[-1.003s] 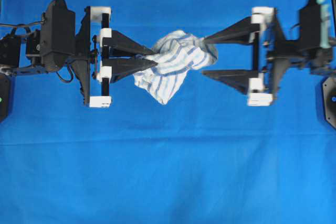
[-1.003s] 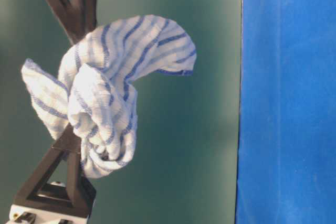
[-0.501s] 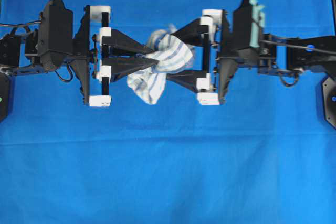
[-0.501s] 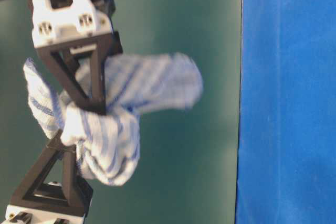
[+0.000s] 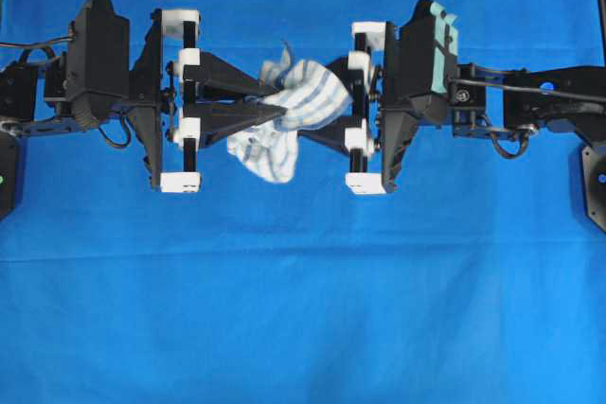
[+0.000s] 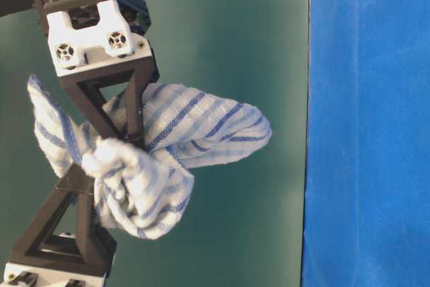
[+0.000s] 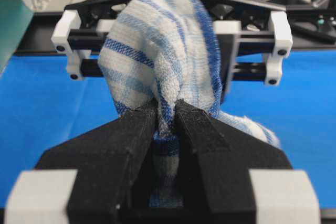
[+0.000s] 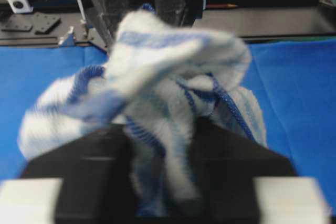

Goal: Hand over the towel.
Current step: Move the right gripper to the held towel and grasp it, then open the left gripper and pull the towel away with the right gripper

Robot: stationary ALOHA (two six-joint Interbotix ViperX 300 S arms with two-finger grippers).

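Next, my left gripper opens and moves away before my right gripper lowers the towel (image 7: 167, 124) onto the blue cloth (image 5: 275, 210). My left gripper is still pinching the towel, and my right gripper is gripping it.
The towel (image 5: 308, 101), white with thin blue and grey stripes, hangs bunched in the air between both grippers, above the blue cloth. My left gripper (image 5: 281, 103) is shut on its left part; the left wrist view shows the towel (image 7: 157, 51) pinched between the tips of that gripper (image 7: 167, 106). My right gripper (image 5: 324, 106) reaches in from the right and its jaws stand close together around the other side of the towel (image 8: 168, 66), as the blurred right wrist view of this gripper (image 8: 160, 127) shows. In the table-level view both grippers' tips meet inside the towel (image 6: 195, 126).
A large plain blue cloth (image 5: 303, 309) covers the whole table under the arms. Both arm bodies stretch out towards the left and right edges. A green backdrop (image 6: 255, 31) stands behind the grippers in the table-level view.
My right gripper has moved left from wide open and apart onto the towel, and its jaws have drawn together around it. My left gripper has stayed still, holding the towel.
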